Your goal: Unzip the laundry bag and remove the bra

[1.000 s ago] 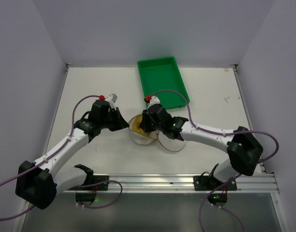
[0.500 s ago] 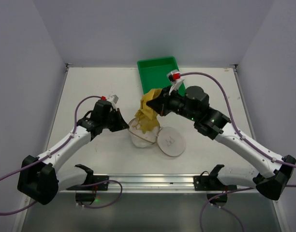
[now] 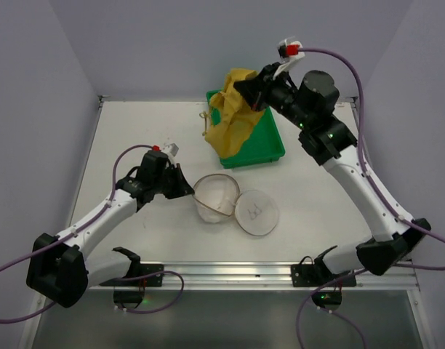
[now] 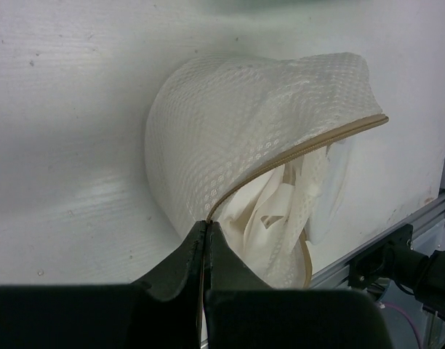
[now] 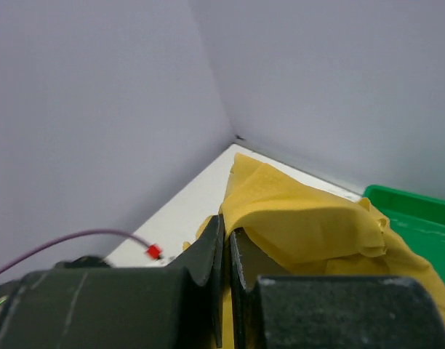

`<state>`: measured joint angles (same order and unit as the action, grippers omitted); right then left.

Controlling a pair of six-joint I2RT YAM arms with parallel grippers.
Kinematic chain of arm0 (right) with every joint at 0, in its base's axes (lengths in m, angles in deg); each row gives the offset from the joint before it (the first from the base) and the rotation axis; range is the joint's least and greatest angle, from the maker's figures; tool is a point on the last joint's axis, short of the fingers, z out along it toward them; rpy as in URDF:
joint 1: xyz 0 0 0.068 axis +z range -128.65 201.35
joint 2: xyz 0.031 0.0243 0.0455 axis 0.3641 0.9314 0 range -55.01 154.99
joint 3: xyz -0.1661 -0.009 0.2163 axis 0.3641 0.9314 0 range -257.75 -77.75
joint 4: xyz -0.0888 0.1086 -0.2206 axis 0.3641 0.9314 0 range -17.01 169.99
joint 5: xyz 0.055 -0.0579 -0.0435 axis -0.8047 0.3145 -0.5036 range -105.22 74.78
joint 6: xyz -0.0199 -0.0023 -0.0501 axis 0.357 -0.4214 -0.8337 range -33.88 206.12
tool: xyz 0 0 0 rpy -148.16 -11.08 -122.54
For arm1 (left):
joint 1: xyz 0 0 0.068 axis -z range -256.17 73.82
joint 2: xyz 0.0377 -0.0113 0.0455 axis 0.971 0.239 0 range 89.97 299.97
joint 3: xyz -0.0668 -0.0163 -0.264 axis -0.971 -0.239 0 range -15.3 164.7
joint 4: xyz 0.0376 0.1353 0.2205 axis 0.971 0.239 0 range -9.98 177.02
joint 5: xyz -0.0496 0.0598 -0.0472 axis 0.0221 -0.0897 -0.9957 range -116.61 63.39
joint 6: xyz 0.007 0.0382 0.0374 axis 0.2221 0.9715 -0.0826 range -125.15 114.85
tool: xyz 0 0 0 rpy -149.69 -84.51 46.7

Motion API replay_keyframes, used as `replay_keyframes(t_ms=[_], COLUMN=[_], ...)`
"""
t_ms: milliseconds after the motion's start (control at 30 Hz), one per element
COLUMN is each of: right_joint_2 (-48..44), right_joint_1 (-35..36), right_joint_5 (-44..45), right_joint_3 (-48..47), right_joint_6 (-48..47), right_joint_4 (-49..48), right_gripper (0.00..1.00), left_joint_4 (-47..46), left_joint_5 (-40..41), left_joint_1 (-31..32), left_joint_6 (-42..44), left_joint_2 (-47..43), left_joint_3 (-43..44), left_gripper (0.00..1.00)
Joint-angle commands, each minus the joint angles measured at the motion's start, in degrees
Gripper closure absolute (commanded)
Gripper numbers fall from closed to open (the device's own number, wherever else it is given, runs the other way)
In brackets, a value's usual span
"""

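The yellow bra (image 3: 231, 120) is hanging free of the laundry bag, so my right gripper goes on lowering it toward the empty green tray (image 3: 262, 142) until the bra is in the tray.
The white mesh laundry bag (image 3: 215, 198) lies open on the table, its round flap lid (image 3: 257, 211) with a dark emblem folded flat to its right. In the left wrist view the bag (image 4: 237, 145) gapes along its tan zipper. My left gripper (image 3: 185, 187) is shut on the bag's rim at its left edge; it also shows in the left wrist view (image 4: 206, 225). My right gripper (image 3: 244, 89) is shut on the yellow bra (image 3: 233, 116) and holds it high over the green tray; the bra (image 5: 310, 225) hangs from the jaws.
A green rectangular tray (image 3: 244, 125) sits at the table's back centre, under the hanging bra. White walls close in the table on three sides. An aluminium rail (image 3: 230, 273) runs along the near edge.
My right gripper has pulled the yellow bra out of the bag and carried it up and back, over the green tray. My left gripper has stayed on the bag's rim.
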<state>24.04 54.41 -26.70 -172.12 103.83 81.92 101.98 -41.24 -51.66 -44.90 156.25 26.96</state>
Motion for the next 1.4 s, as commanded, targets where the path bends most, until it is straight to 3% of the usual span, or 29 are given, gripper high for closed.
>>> replay_keyframes(t_ms=[0, 267, 300, 500, 633, 700, 733, 767, 867, 967, 1133, 1367], right_joint_2=[8.74, 29.83, 37.25, 48.56, 55.67, 56.13, 55.7, 55.08, 50.62, 42.2, 25.49, 3.94], right_joint_1=[-4.04, -9.76, -10.81, -12.4, -12.49, -12.49, -12.49, -12.49, -12.49, -12.58, -11.88, -0.66], right_joint_5=[1.03, 0.41, 0.41, 0.41, -0.9, -1.17, -1.34, -1.69, -1.44, -1.17, -2.31, -2.05], right_joint_3=[-4.85, -16.97, -18.9, -26.65, -32.01, -32.9, -32.9, -32.72, -30.63, -23.88, -6.91, 22.08], right_joint_6=[-3.3, -3.56, -3.48, -0.94, -0.05, -0.31, -0.49, -0.75, -1.72, -2.33, -0.93, 0.47], right_joint_4=[0.3, -1.46, -2.68, -2.34, -0.58, -0.75, -1.36, -1.54, -1.9, -3.04, -4.27, -3.92], right_gripper=[1.0, 1.0, 1.0, 1.0, 0.85, 0.68, 0.56, 0.38, 0.14, 0.06, 0.04, 0.07], left_joint_4=[0.46, -0.95, -1.04, -0.69, -0.16, -0.25, -0.16, -0.16, -0.07, -0.16, -0.07, 0.55], left_joint_5=[-1.36, -2.5, -3.03, -2.86, -2.86, -2.86, -2.86, -2.86, -2.94, -2.86, -2.42, -1.19], left_joint_1=[0.36, 0.27, 0.36, 0.36, 0.36, 0.36, 0.36, 0.36, 0.36, 0.36, 0.36, 0.36], left_joint_6=[0.37, -0.33, -0.59, -0.68, -0.77, -1.03, -1.12, -1.12, -1.21, -1.3, -1.12, -0.07], left_joint_2=[-1.77, -1.33, -1.68, -3.61, -4.23, -4.41, -4.67, -4.67, -4.67, -4.5, -4.49, -4.05], left_joint_3=[-0.77, -3.15, -3.76, -4.47, -4.99, -5.08, -5.0, -4.99, -4.73, -4.38, -2.98, -1.39], left_gripper=[1.0, 1.0, 1.0, 1.0, 1.0, 1.0, 1.0, 1.0, 1.0, 1.0, 1.0, 1.0])
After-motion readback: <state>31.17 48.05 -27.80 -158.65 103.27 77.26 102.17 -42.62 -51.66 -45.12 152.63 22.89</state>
